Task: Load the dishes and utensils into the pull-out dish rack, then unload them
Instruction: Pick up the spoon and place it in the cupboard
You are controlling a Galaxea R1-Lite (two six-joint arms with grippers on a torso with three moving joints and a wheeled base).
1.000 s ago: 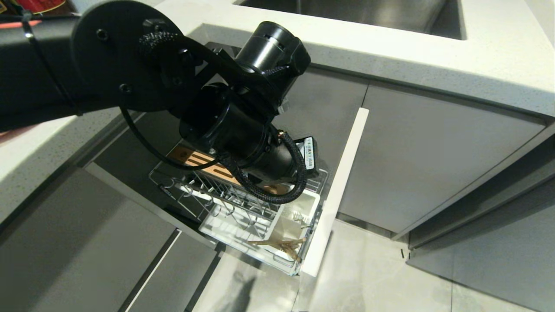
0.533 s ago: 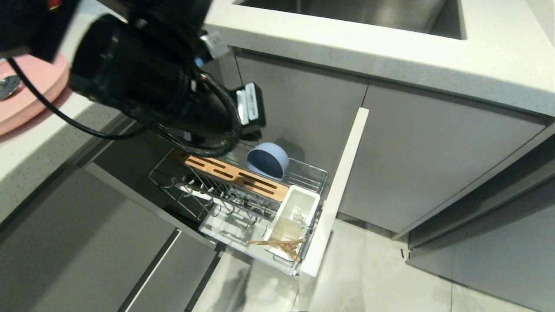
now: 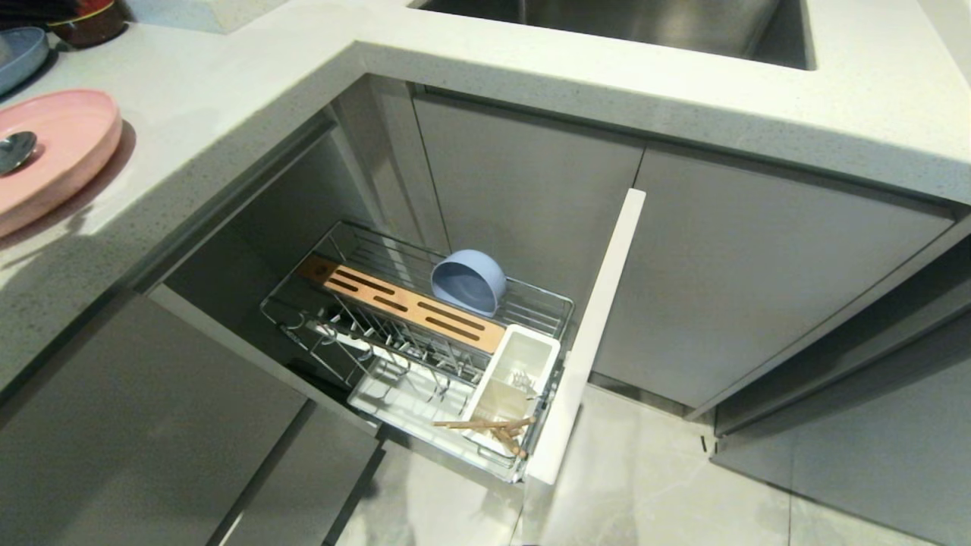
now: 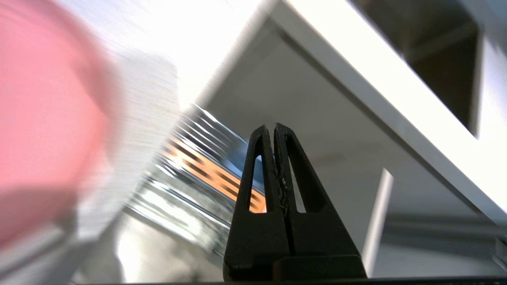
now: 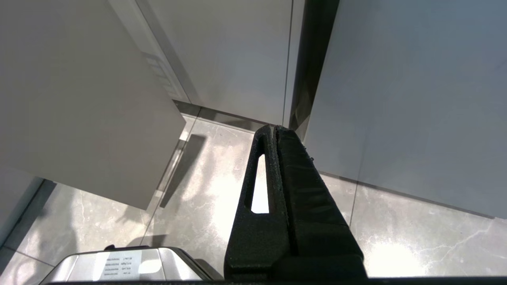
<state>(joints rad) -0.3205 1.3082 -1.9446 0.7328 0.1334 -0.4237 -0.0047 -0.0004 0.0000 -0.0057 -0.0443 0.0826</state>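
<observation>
The silver spoon is lying free on the pink plate (image 3: 74, 145), so the robot's empty left gripper goes on toward the spoon (image 3: 17, 151) before its open fingers are on either side of the spoon's handle.
The pull-out dish rack (image 3: 531, 303) stands drawn out from the corner cabinet, its pale front panel (image 3: 588, 334) on the right. A periwinkle-blue bowl (image 3: 468, 282) leans on its side at the back of the rack. Wooden chopsticks (image 3: 489, 428) lie across the white utensil box (image 3: 516, 375). On the counter at far left sits the pink plate (image 3: 53, 155) with a silver spoon (image 3: 14, 149) on it. My left gripper (image 4: 274, 127) is shut and empty, up beside the plate (image 4: 47, 130), outside the head view. My right gripper (image 5: 274, 127) is shut and empty, parked above the floor.
A sink (image 3: 630, 23) is set in the counter at the back. A blue-grey dish (image 3: 19, 57) and a dark jar with a red label (image 3: 87, 19) stand at the counter's far left corner. Grey cabinet fronts (image 3: 758, 265) flank the rack, with tiled floor (image 3: 667, 485) below.
My left arm has lifted up and leftward out of the head view, away from the rack. The blue bowl it was covering now shows resting in the rack.
</observation>
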